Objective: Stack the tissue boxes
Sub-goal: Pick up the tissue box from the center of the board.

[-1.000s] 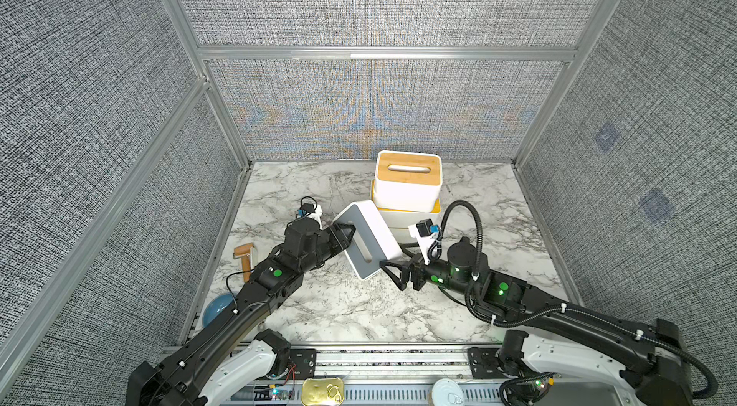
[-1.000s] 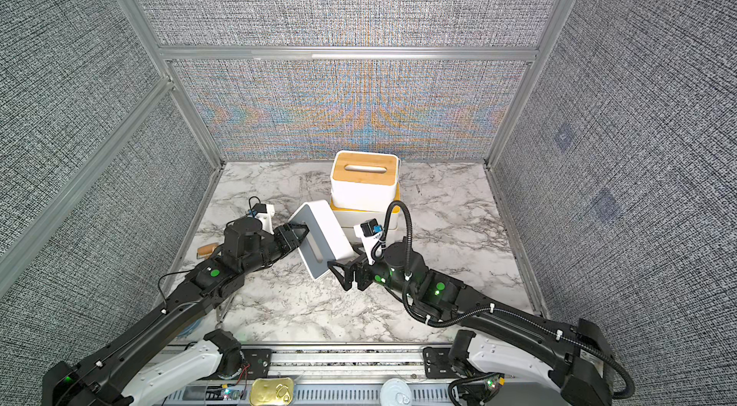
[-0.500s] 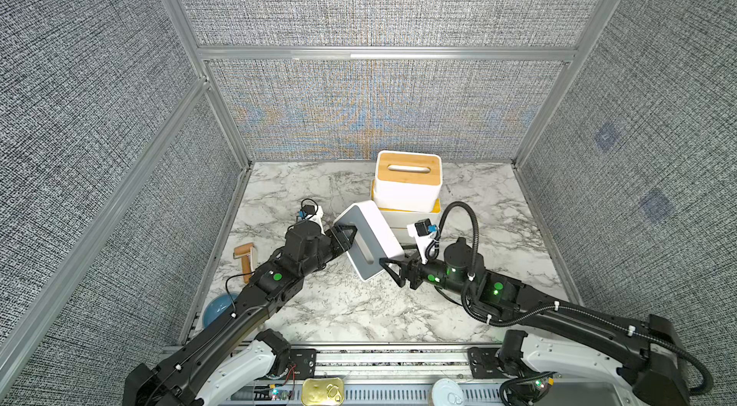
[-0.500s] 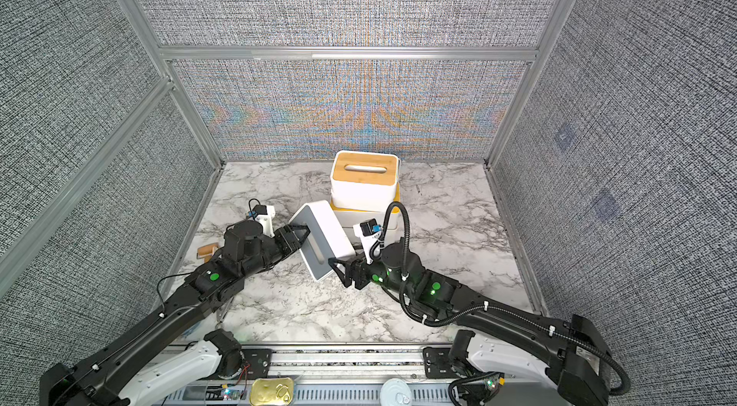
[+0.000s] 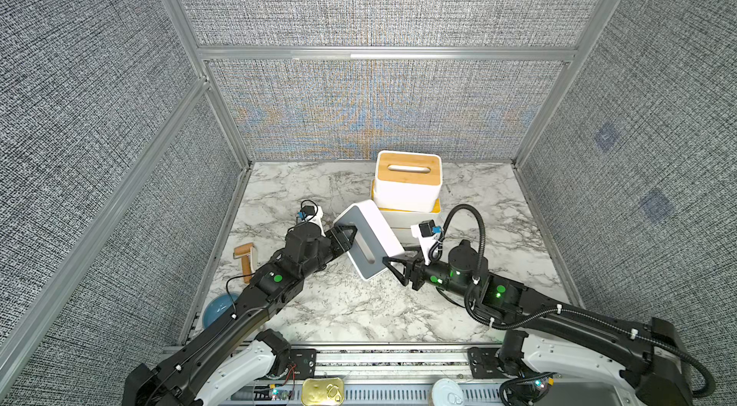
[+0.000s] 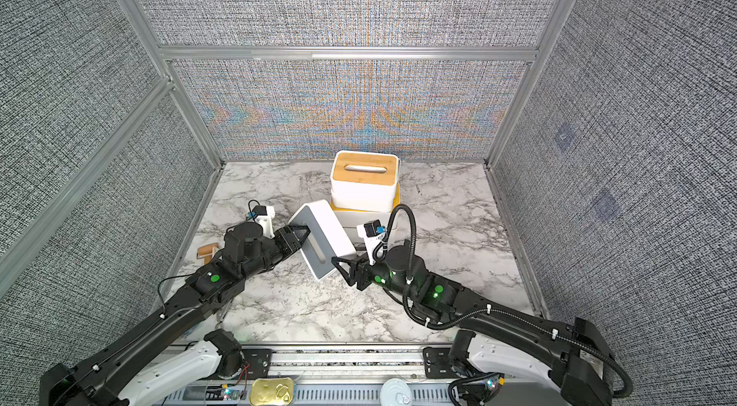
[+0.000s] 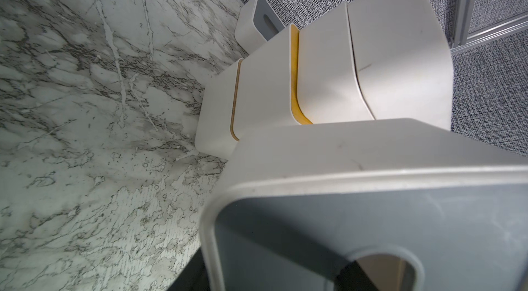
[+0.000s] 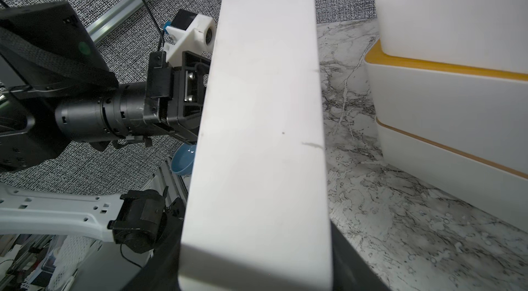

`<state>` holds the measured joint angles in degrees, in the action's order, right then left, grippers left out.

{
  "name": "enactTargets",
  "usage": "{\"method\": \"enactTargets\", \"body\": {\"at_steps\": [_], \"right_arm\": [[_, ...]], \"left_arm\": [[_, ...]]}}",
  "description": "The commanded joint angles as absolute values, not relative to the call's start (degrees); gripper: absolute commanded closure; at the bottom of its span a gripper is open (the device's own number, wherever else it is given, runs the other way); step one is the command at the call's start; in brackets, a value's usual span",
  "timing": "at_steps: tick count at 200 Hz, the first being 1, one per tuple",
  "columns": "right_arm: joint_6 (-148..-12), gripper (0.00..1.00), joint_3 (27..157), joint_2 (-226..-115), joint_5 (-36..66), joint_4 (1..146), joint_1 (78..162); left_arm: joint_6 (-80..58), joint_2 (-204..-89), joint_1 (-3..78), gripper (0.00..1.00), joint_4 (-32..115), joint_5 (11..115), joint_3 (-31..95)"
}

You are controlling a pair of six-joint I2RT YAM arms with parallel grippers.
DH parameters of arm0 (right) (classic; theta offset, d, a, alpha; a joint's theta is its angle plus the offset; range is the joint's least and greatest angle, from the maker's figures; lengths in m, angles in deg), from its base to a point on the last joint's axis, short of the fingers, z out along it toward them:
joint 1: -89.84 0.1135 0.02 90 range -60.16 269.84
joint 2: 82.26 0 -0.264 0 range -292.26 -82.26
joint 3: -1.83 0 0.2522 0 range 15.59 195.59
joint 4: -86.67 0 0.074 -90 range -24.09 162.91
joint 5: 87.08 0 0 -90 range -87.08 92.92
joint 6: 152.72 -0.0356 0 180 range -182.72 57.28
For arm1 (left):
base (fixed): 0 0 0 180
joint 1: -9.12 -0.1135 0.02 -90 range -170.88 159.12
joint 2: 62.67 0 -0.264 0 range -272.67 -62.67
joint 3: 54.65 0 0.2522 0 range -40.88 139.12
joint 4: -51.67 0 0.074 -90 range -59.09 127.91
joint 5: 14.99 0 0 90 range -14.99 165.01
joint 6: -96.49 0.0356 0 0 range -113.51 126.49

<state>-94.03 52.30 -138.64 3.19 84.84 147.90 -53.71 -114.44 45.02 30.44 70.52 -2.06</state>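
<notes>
My left gripper pins the tilted tissue box's grey lid (image 5: 364, 232), so next my left gripper opens before my right gripper levels the box above the bamboo lid (image 5: 406, 161).
A tissue box with a grey lid (image 5: 375, 232) (image 6: 327, 232) hangs tilted on its side above the marble table, between my two grippers. My left gripper (image 5: 346, 238) (image 6: 301, 238) (image 7: 274, 281) is shut on its lid end, with one finger showing through the oval slot. My right gripper (image 5: 393, 264) (image 6: 343, 264) (image 8: 257, 269) is shut on the opposite end, its dark fingers pressed on the grey face and the face behind it. Just behind stands a stack of several tissue boxes (image 5: 406, 192) (image 6: 365, 194) (image 7: 323, 75) (image 8: 457, 89) with a bamboo lid on top. Another grey-lidded tissue box (image 7: 251, 26) lies behind the stack by the back wall.
A wooden-handled tool (image 5: 245, 260) and a blue bowl (image 5: 217, 308) (image 8: 184, 159) lie at the table's left edge. Two tins (image 5: 322, 392) (image 5: 446, 396) sit on the front rail. Fabric walls close in the back and both sides.
My right gripper has closed on the near end of the tilted box. The left gripper has kept its hold, shifting only slightly.
</notes>
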Motion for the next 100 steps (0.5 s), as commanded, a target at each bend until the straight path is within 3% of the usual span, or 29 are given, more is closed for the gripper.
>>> {"method": "enactTargets", "body": {"at_steps": [1, 48, 100], "right_arm": [[-93.44, 0.55, 52.72, -138.77, 2.83, 85.69, 147.97], [-92.79, 0.72, 53.12, -137.87, 2.87, 84.59, 147.97], [-92.68, 0.81, 53.18, -134.36, 1.43, 82.98, 147.94]], "left_arm": [[-52.40, -114.62, 45.03, 0.73, 32.46, 71.45, -1.37], [-48.65, -112.89, 45.01, 0.66, 32.49, 74.50, -2.09], [-45.96, -110.42, 44.98, 0.46, 30.86, 75.89, -1.94]]}}
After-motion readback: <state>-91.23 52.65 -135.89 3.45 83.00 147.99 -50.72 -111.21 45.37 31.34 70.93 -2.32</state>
